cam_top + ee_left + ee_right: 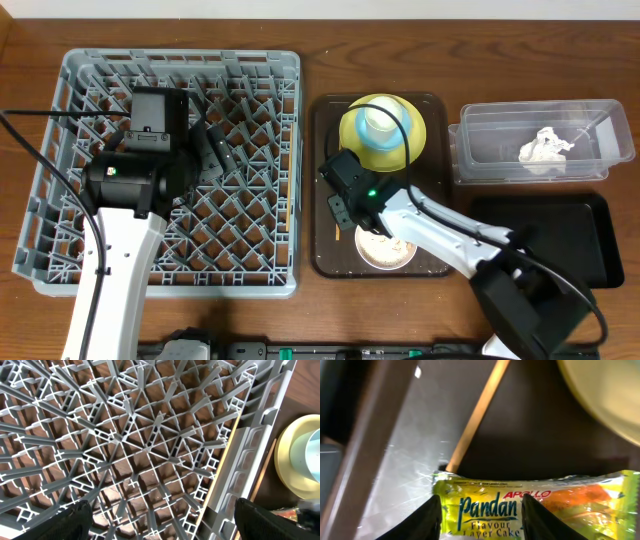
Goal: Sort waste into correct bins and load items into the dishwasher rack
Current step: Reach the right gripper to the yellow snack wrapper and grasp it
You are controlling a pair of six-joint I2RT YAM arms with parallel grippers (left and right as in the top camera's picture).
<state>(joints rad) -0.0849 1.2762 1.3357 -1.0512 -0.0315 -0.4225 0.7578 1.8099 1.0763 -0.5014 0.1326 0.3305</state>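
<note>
The snack wrapper stretches lengthwise at its chopstick end (451, 491) past the fingers of the robot's right gripper, so next the right gripper moves to the orange end (612, 497) and grabs the wrapper there.
In the right wrist view a yellow-green snack wrapper (560, 500) with orange print lies flat on the brown tray. My right gripper (481, 506) is open right over its left end, one finger at the end and the other over the middle. A wooden chopstick (477, 415) lies beyond it. Overhead, the right gripper (338, 205) sits at the tray's left side, below the yellow plate (415, 135), which carries the light blue bowl (385, 152) and the pale cup (380, 120). My left gripper (215, 150) hangs open over the grey dishwasher rack (60, 190), holding nothing.
A white bowl (385, 250) with food scraps stands at the near end of the brown tray (322, 255). The clear tub (480, 130) at the right holds a crumpled tissue (545, 150). The black tray (560, 235) lies in front of it.
</note>
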